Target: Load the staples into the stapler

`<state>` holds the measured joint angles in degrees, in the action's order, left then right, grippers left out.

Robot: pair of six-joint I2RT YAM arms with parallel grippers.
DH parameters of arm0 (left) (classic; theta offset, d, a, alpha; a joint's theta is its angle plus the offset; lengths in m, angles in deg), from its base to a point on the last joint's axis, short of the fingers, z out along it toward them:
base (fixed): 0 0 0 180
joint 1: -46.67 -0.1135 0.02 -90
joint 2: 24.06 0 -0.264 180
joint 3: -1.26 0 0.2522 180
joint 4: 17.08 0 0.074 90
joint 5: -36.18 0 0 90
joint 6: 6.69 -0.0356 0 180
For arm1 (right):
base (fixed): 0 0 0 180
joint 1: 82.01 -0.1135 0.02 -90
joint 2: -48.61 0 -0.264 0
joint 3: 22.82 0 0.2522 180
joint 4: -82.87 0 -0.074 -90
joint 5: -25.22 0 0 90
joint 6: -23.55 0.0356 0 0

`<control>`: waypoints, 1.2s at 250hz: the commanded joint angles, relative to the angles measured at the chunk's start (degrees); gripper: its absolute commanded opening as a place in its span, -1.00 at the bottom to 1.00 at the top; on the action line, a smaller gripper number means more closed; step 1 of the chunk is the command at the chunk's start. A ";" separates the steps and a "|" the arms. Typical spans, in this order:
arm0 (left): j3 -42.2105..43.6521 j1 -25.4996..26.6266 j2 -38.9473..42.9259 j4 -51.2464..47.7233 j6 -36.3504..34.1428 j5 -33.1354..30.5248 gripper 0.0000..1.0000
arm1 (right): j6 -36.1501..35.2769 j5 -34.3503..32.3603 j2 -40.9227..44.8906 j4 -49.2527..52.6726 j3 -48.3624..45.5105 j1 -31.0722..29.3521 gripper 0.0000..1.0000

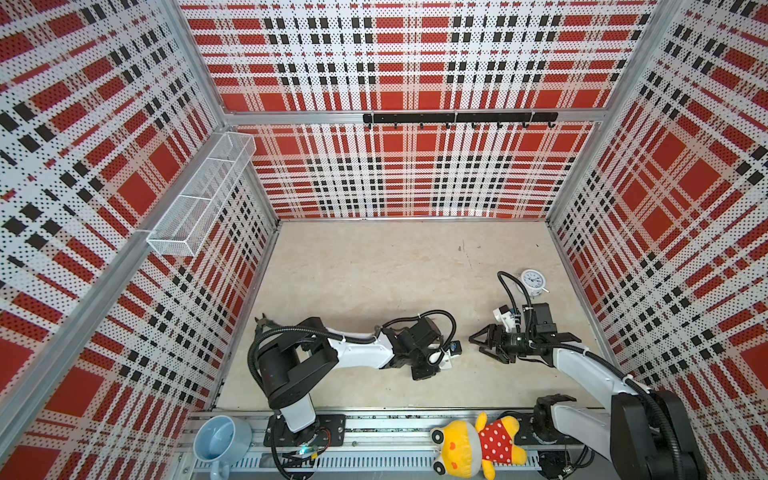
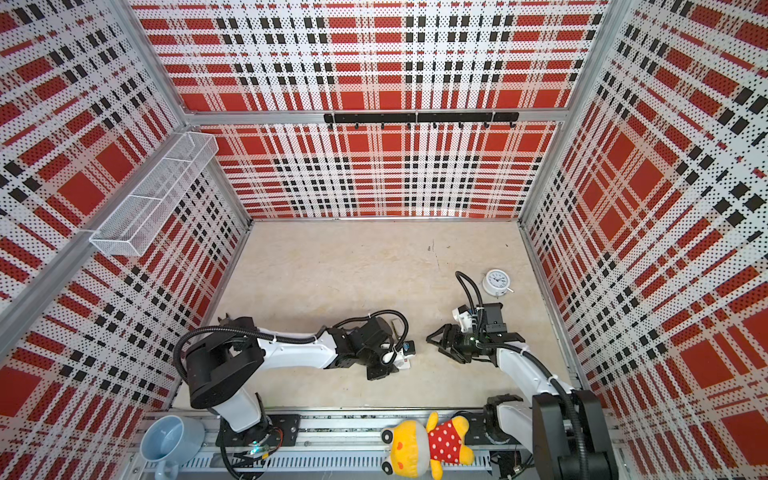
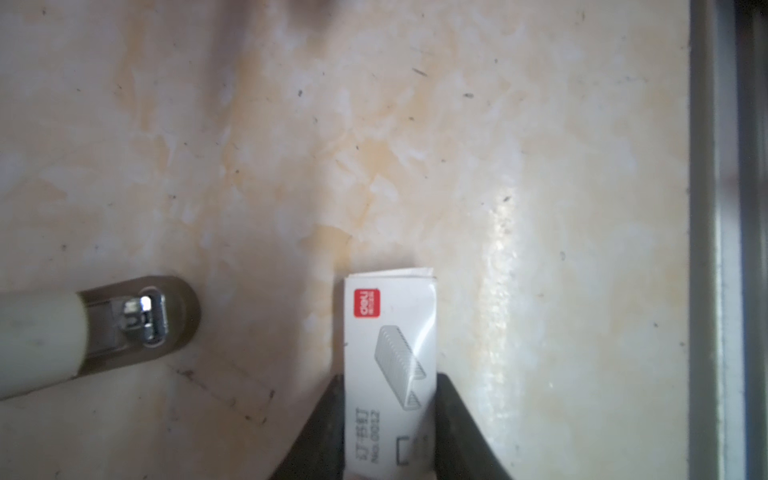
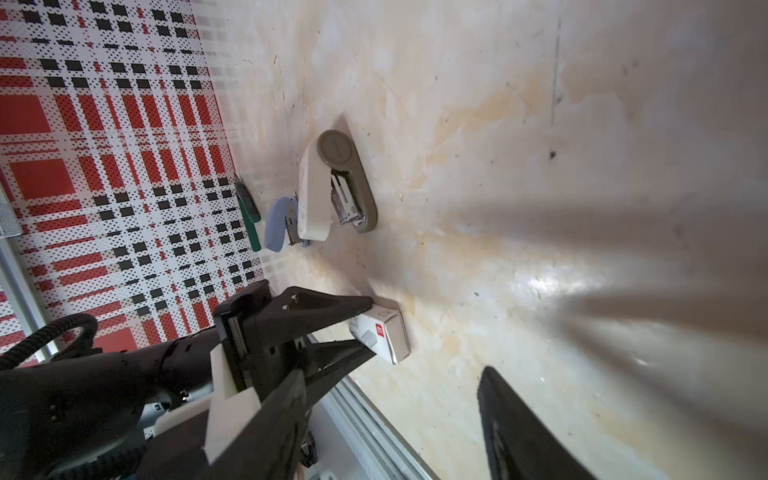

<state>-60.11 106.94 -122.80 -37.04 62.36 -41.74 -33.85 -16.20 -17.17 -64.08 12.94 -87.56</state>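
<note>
The sleeve's red-marked end (image 3: pixel 390 297) lies free beyond my left gripper, so my right gripper should work at that end next while my left gripper keeps hold of the sleeve (image 3: pixel 389 464).
My left gripper (image 3: pixel 390 380) is shut on a white printed sleeve (image 3: pixel 390 332) with a red mark, one black finger on each long side. The sleeve rests low over the beige table, and in both top views it shows as a white patch (image 1: pixel 446 362) (image 2: pixel 404 362) at the left arm's tip. The staples themselves are hidden. The light-blue stapler (image 4: pixel 277 224) lies toward the left wall, beyond a grey-beige stapler (image 4: pixel 332 187) (image 3: pixel 83 332) that lies close to the sleeve. My right gripper (image 4: pixel 394 374) (image 1: pixel 478 345) stands open and empty, a short way to the right of the sleeve (image 4: pixel 384 336).
Green-handled pliers (image 4: pixel 249 216) lie by the left wall beyond the staplers. A white alarm clock (image 1: pixel 533 281) stands behind the right arm. A yellow plush toy (image 1: pixel 478 444) and a blue cup (image 1: pixel 220 440) sit on the front rail. A wire basket (image 1: pixel 203 195) hangs on the left wall.
</note>
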 commanded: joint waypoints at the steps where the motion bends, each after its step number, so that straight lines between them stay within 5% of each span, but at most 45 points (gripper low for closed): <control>1: -1.06 0.55 -1.72 0.15 0.38 0.58 -0.30 | -0.95 3.22 -1.81 -3.68 -0.59 -0.93 0.29; 73: 0.34 0.42 3.10 -2.49 -1.48 -0.92 0.08 | -2.00 3.27 -5.12 -4.34 0.07 -2.27 0.29; 300: 3.15 0.44 0.39 3.58 -1.69 -1.03 -0.24 | 1.64 4.50 -12.08 -11.88 1.29 -11.32 0.13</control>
<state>-57.49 107.14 -121.14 -34.86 60.98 -42.31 -32.21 -12.48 -29.13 -73.87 12.94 -98.46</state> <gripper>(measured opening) 0.397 0.568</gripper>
